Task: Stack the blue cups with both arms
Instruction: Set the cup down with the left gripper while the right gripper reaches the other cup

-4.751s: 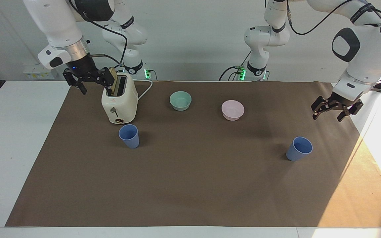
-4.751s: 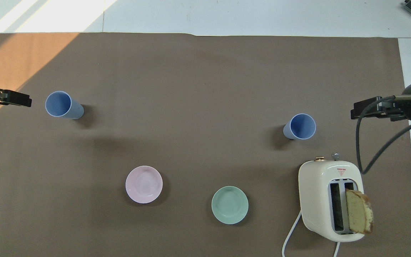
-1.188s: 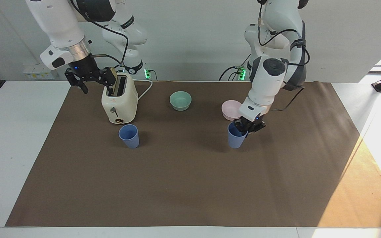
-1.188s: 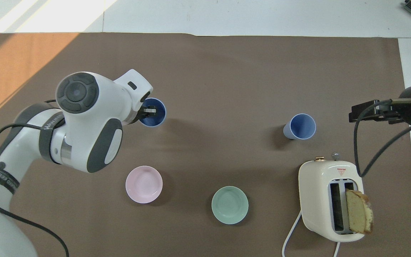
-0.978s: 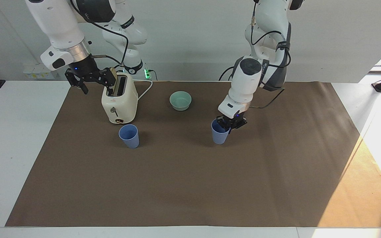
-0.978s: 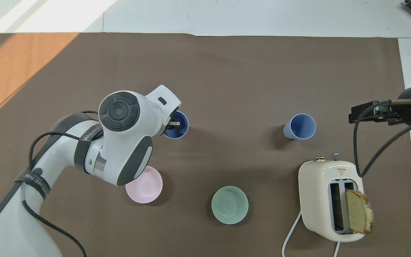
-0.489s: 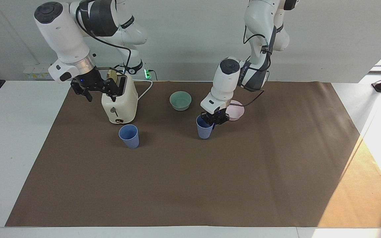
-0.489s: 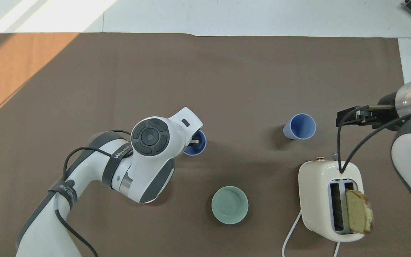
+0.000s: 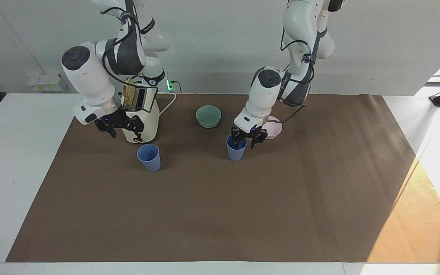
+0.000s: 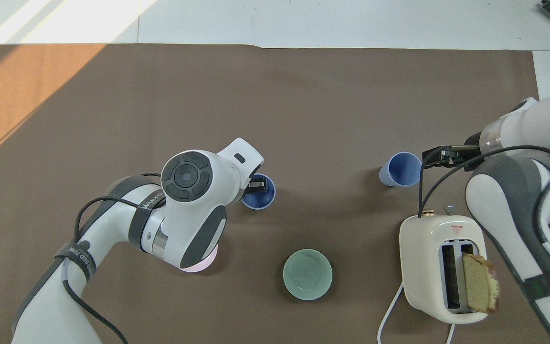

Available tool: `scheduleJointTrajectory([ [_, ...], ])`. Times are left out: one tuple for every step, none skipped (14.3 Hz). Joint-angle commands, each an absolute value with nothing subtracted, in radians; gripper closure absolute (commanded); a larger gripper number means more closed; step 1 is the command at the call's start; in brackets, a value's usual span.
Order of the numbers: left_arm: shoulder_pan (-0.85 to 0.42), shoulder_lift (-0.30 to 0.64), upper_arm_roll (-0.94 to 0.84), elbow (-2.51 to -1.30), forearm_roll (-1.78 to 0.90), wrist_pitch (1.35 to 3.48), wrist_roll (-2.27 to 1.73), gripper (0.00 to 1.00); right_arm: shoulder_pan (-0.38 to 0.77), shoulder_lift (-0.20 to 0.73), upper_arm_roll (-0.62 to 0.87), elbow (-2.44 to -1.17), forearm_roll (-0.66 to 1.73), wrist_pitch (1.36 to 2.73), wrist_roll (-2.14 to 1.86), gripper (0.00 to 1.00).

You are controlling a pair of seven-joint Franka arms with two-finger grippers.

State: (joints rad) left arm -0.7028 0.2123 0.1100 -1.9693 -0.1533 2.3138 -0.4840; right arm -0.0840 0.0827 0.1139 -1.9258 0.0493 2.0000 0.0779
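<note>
My left gripper is in the way of the opening of the middle blue cup. Next, my left gripper moves away before my right gripper nests the second blue cup there.
One blue cup stands upright on the brown mat near the table's middle, just farther from the robots than the pink bowl. My left gripper hangs right over its rim, open, one finger dipping inside the cup and the other outside. The second blue cup stands upright a little farther from the robots than the toaster. My right gripper is open and empty, low beside the toaster, above and beside this cup, apart from it.
A cream toaster with a bread slice in a slot stands toward the right arm's end. A pale green bowl and a pink bowl, partly hidden by the left arm, sit nearer the robots.
The left gripper carried its cup toward the right arm's end, set it on the mat and opened. The right arm came almost straight down beside the second cup.
</note>
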Motion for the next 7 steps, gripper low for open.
scheduleJointTrajectory([
  [-0.62,0.151,0.115,-1.971,-0.163,2.229,-0.463,0.0,-0.084,0.124,0.12,-1.95,0.058,2.051,0.113,0.0],
  [-0.595,0.134,0.115,-1.97,-0.147,2.208,-0.444,0.0,-0.084,0.144,0.12,-1.951,0.058,2.065,0.12,0.0],
  [-0.568,0.112,0.115,-1.97,-0.124,2.183,-0.398,0.0,-0.084,0.159,0.12,-1.96,0.057,2.094,0.121,0.0],
  [-0.533,0.092,0.115,-1.97,-0.115,2.159,-0.365,0.0,-0.074,0.178,0.12,-1.971,0.058,2.117,0.121,0.0],
  [-0.499,0.065,0.115,-1.97,-0.106,2.136,-0.323,0.0,-0.061,0.192,0.118,-1.988,0.058,2.146,0.121,0.0],
  [-0.464,0.042,0.115,-1.97,-0.095,2.111,-0.269,0.0,-0.061,0.195,0.12,-2.006,0.058,2.178,0.121,0.0],
  [-0.427,0.022,0.115,-1.968,-0.091,2.086,-0.215,0.0,-0.06,0.196,0.12,-2.011,0.057,2.196,0.111,0.0],
])
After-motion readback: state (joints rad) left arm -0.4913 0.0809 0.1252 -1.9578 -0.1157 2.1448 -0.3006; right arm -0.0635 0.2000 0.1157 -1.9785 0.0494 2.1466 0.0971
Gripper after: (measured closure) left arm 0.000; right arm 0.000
